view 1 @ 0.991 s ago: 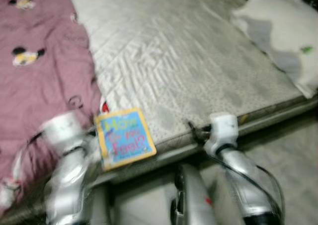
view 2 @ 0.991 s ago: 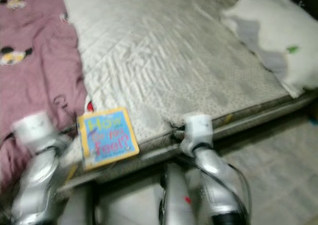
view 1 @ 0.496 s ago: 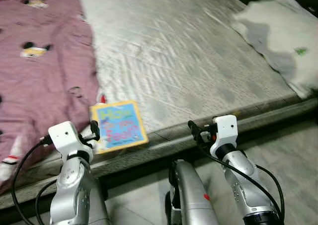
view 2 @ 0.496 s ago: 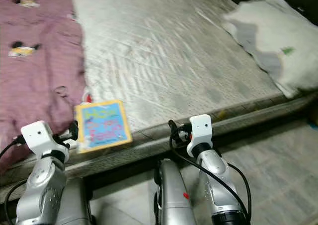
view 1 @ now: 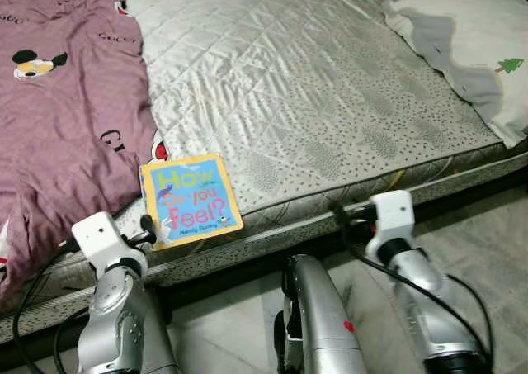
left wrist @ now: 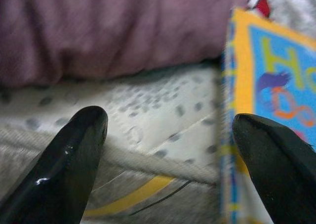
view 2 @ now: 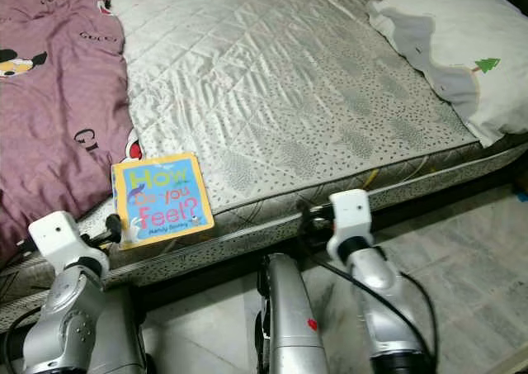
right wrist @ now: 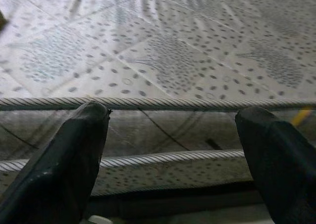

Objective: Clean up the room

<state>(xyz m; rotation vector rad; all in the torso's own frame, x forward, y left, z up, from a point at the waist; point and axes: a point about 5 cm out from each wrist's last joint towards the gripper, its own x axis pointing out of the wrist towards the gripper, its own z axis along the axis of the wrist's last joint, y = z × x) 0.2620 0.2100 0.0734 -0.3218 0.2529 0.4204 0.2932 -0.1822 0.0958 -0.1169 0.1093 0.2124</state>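
Observation:
The book's striped spine (left wrist: 228, 135) faces my left gripper and the book's cover is flat, so the book will stay closed and stiff when I pick it up there.
A square picture book (view 1: 190, 201) with a yellow border and blue cover reading "How do you feel?" lies flat at the near edge of the mattress (view 1: 313, 85), beside a mauve cartoon-print blanket (view 1: 58, 118). My left gripper (left wrist: 170, 150) is open, level with the mattress edge just left of the book (left wrist: 269, 110), one fingertip (left wrist: 276, 159) in front of its cover. My right gripper (right wrist: 177, 159) is open too, facing the mattress side seam (right wrist: 163, 103) further right. Both wrists (view 1: 99, 238) (view 1: 392, 217) sit low before the bed.
A white pillow (view 1: 478, 44) with a small green tree print lies at the mattress's far right corner. The quilted grey mattress top is bare in the middle. Pale tiled floor (view 1: 487, 234) runs along the right of the bed.
The camera has steadied and shifted, so the picture is sharp now. The book lies where it was. Both grippers remain open, low at the bed edge.

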